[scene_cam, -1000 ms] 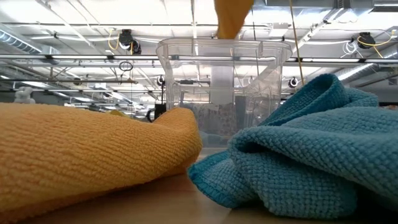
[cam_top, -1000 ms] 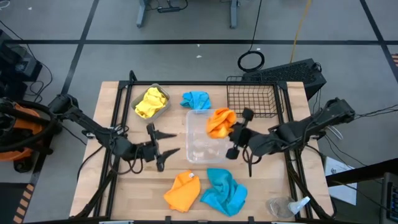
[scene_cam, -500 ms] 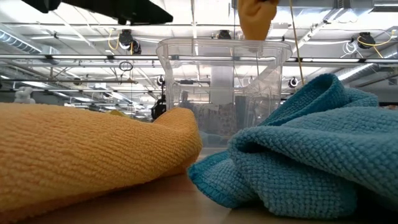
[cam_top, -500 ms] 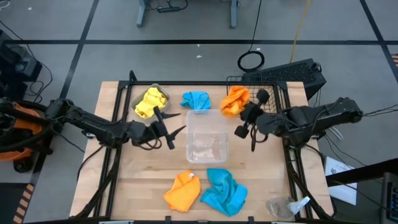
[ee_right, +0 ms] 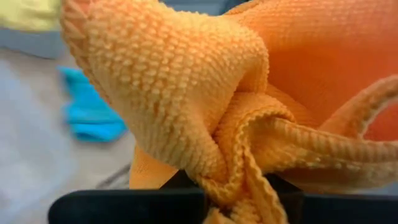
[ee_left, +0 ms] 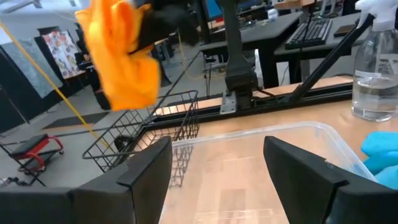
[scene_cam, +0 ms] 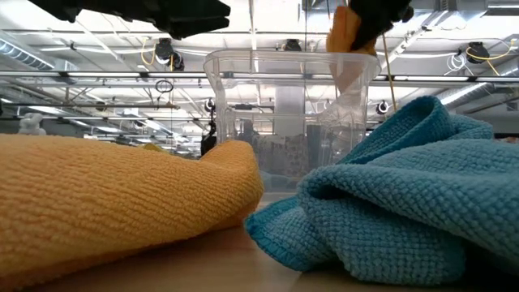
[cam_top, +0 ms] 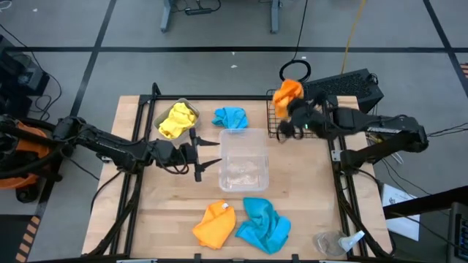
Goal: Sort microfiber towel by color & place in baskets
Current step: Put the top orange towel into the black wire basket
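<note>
I should now lower the orange towel [cam_top: 287,93], hanging bunched above the empty black wire basket [cam_top: 276,126], inward with my right gripper until inside the basket's rim, then release it.
My right gripper [cam_top: 291,108] is shut on an orange towel [cam_top: 287,93] held up over the far left corner of the black wire basket [cam_top: 306,117]. My left gripper [cam_top: 203,155] is open and hovers level beside the left wall of the clear plastic tub [cam_top: 243,159], touching nothing. A yellow towel [cam_top: 177,120] lies in the grey metal bin [cam_top: 162,109]. One blue towel [cam_top: 231,117] lies on the table just beyond the tub. A second orange towel [cam_top: 216,225] and a second blue towel [cam_top: 263,223] lie crumpled at the near edge. My right gripper pinches a bunched fold of the orange towel [ee_right: 239,155] between its two fingers [ee_right: 124,204], several layers together. The towel is lifted clear of everything and hangs crumpled around and below the fingertips [ee_left: 124,59].
A clear spray bottle [cam_top: 338,242] with a white head stands at the table's near right corner. A large black case [cam_top: 344,84] lies beyond the wire basket, off the table. Bare wood shows left of the tub and between the tub and the near towels.
My right gripper has carried the orange towel from above the tub toward the far right, to above the wire basket's far left corner. My left gripper has moved toward the far edge and the tub, turning to point at the tub's left wall; it stayed open.
</note>
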